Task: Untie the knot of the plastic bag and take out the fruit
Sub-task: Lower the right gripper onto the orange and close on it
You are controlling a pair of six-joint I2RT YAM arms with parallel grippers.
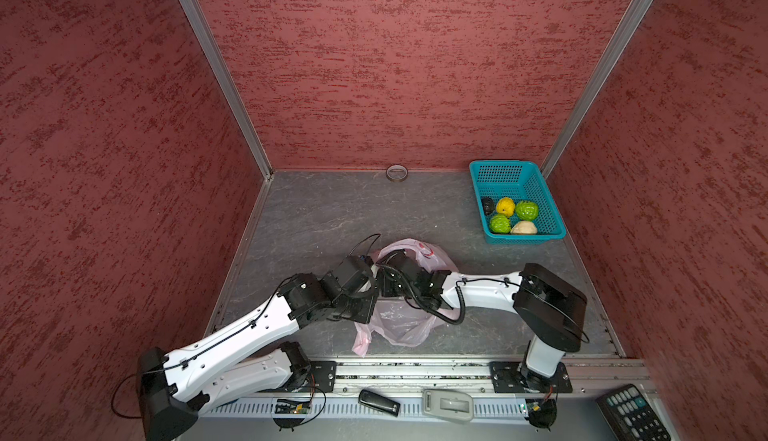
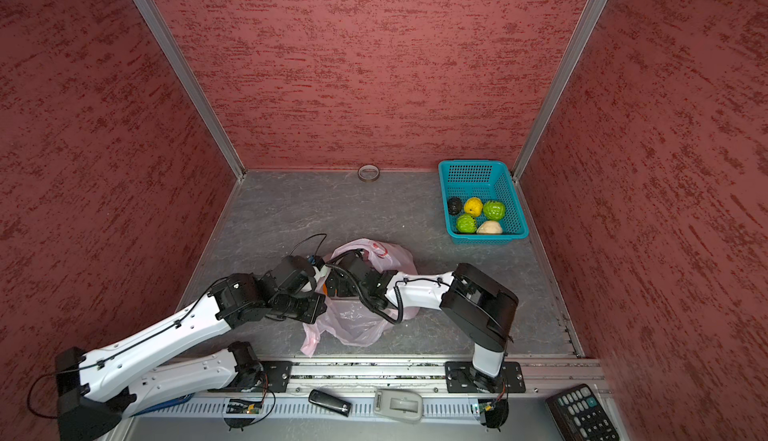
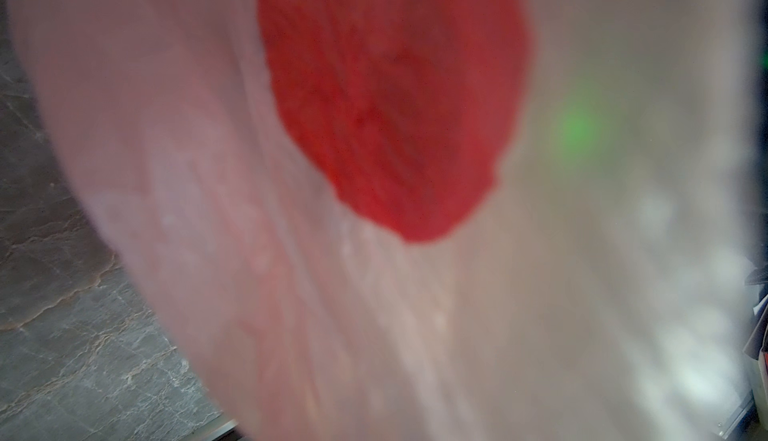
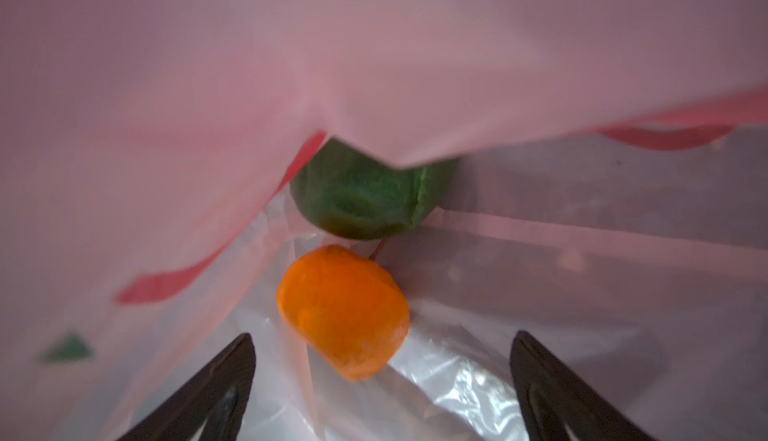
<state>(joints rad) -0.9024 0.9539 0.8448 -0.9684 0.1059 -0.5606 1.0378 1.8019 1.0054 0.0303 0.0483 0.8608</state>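
The orange fruit is beyond the open fingertips of the robot's right gripper, so that right gripper should reach further into the bag and close around its sides before pulling out.
The pale pink plastic bag with red print lies mid-table in both top views, under both wrists. Its film covers the left wrist view and hides my left gripper. The bag's upper wall is lifted like a tent, with my left arm beside it. My right gripper is inside the bag and open. An orange fruit lies just ahead, between its fingertips, untouched. A dark green fruit sits behind it. Several fruits, among them a yellow one, lie in the teal basket. The knot is out of view.
The teal basket stands at the back right against the wall. A tape roll lies at the back wall. A black device, a grey handle piece and a calculator rest on the front ledge. Red walls enclose three sides.
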